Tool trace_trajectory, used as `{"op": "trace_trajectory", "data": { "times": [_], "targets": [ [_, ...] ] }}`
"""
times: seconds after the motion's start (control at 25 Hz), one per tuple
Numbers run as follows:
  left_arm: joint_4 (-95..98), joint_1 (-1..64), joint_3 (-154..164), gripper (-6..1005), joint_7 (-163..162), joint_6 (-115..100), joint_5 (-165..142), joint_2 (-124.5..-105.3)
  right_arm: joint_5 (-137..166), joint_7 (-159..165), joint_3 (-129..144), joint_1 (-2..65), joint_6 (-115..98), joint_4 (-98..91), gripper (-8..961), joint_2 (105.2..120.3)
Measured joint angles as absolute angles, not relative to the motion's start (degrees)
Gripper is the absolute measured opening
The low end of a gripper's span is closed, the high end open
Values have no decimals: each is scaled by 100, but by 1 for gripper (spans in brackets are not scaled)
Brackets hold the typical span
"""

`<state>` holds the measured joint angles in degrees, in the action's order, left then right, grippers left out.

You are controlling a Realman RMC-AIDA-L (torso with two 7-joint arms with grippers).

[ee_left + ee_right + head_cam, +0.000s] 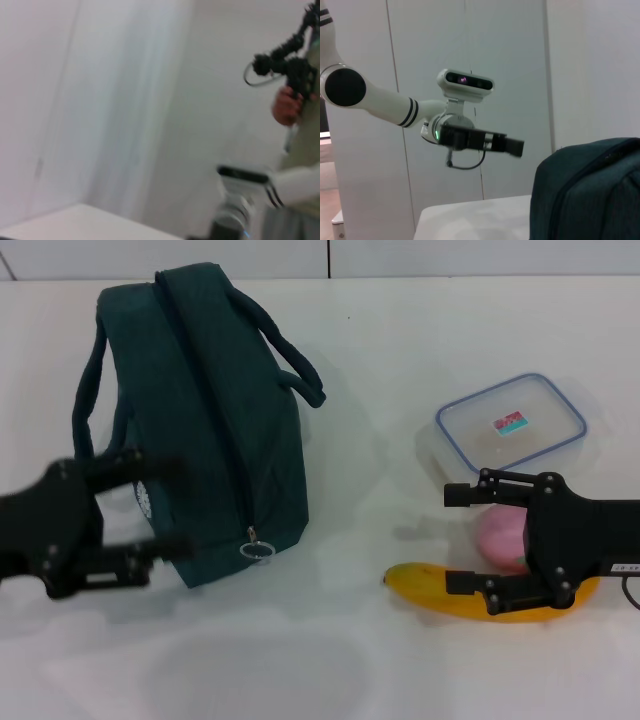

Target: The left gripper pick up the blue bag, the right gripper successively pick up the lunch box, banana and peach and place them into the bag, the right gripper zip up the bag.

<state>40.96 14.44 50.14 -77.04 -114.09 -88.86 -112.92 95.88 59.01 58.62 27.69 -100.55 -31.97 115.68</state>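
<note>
The dark green bag's opening [200,360] is closed, and my left gripper is hovering next to the bag's near corner. I should grab the bag's upper strap side [132,352] and open the bag's opening first.
The dark green bag [210,420] stands upright at the left of the white table [400,330], its zip closed and the ring pull [256,549] at the near end. My left gripper [183,508] hovers open at the bag's near left corner, holding nothing. It also shows in the right wrist view as the left gripper [515,146], beyond the bag [590,195]. My right gripper [449,538] is open above the banana [425,589] and the pink peach [499,537], which it partly hides. The clear lunch box [510,430] with a blue rim sits just behind them.
One of the bag's handles [295,365] sticks out toward the table's middle, the other away from it. A bare stretch of table lies between the bag and the fruit. In the left wrist view, a person [300,150] stands beyond the table corner [75,222].
</note>
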Motion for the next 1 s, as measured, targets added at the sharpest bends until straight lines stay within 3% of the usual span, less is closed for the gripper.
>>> {"op": "trace_trajectory", "data": {
  "times": [0.4,0.6,1.0],
  "targets": [
    [4481,1679,3036,859,-9524,-10807,-8894,-11299,9588,5893,5814,2738,-9909,-3190,839,11570],
    [5251,1765,2914,858,-11055,-9804,-9367,-11191,9585,5891,5809,2716,-9756,-3190,838,11561],
    [6620,2726,3353,856,-14472,-9740,-11646,-10961,9580,5888,5809,2700,-9544,-3190,837,11565]
  ]
}}
